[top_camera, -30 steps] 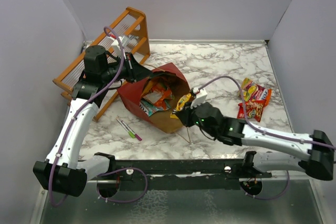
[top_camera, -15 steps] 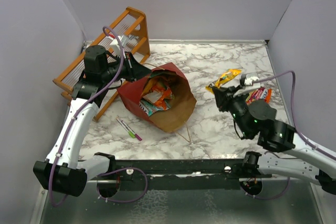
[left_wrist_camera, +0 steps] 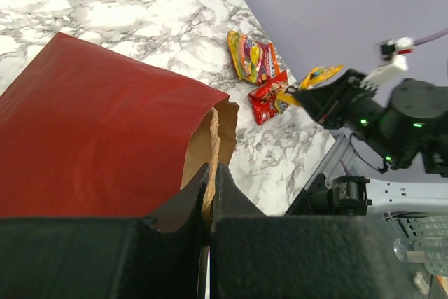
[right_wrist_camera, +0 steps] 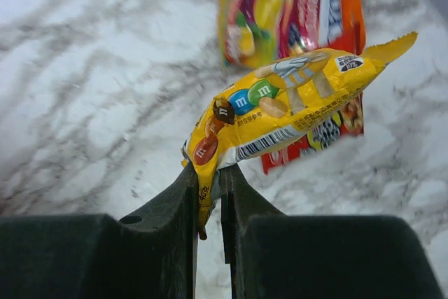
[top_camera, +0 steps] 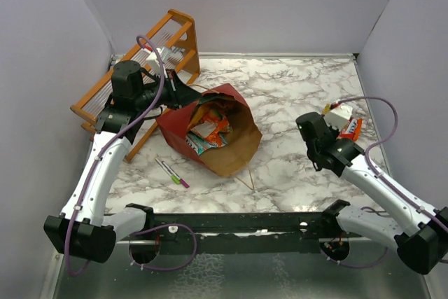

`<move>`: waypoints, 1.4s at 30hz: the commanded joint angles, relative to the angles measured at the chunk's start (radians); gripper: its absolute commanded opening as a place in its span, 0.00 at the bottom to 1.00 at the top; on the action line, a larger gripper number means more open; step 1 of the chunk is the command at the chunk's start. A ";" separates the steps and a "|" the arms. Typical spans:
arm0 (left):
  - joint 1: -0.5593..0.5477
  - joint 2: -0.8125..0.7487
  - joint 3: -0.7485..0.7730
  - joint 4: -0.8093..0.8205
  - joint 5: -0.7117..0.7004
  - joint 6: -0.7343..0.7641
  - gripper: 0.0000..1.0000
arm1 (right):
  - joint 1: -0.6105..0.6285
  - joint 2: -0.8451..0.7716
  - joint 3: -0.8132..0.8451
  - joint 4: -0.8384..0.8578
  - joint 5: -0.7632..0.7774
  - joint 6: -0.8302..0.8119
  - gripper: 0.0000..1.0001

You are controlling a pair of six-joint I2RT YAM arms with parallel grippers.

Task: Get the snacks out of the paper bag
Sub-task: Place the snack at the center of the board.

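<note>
The yellow M&M's packet (right_wrist_camera: pixel 287 103) is clear of the paper bag and open marble (left_wrist_camera: pixel 280 135) is beside the red packet, so the robot's right gripper should keep lowering and let go there.
The dark red paper bag (top_camera: pixel 183 139) lies on its side, mouth up and right, with several snacks (top_camera: pixel 208 131) inside. My left gripper (top_camera: pixel 187 96) is shut on the bag's back handle; in the left wrist view the fingers (left_wrist_camera: pixel 225 188) pinch the thin tan strand (left_wrist_camera: pixel 210 138). My right gripper (right_wrist_camera: pixel 208 173) is shut on a yellow M&M's packet (right_wrist_camera: pixel 294 103), held above the table at the right. It also shows in the left wrist view (left_wrist_camera: pixel 318 75). Below it lie a multicoloured packet (right_wrist_camera: pixel 280 5) and a red packet (right_wrist_camera: pixel 336 134), partly hidden in the top view (top_camera: pixel 352 128).
An orange wooden rack (top_camera: pixel 143 68) stands at the back left, behind my left arm. A green and a pink marker (top_camera: pixel 172 172) lie in front of the bag. A thin tan loop handle (top_camera: pixel 249 180) trails from the bag. Grey walls close in the sides.
My right arm has carried the yellow packet from the bag's mouth to the right, over the packets on the table. The left gripper and the bag have not moved.
</note>
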 commanded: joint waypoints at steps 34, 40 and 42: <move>0.006 -0.062 0.003 -0.017 0.005 0.016 0.00 | -0.490 -0.253 -0.427 0.057 -0.440 0.373 0.60; 0.006 -0.057 0.001 -0.013 0.008 0.016 0.00 | -0.490 -0.348 -0.330 0.088 -0.454 0.202 0.70; 0.006 -0.056 0.002 -0.012 0.009 0.018 0.00 | -0.490 -0.364 -0.289 0.167 -0.490 0.061 0.73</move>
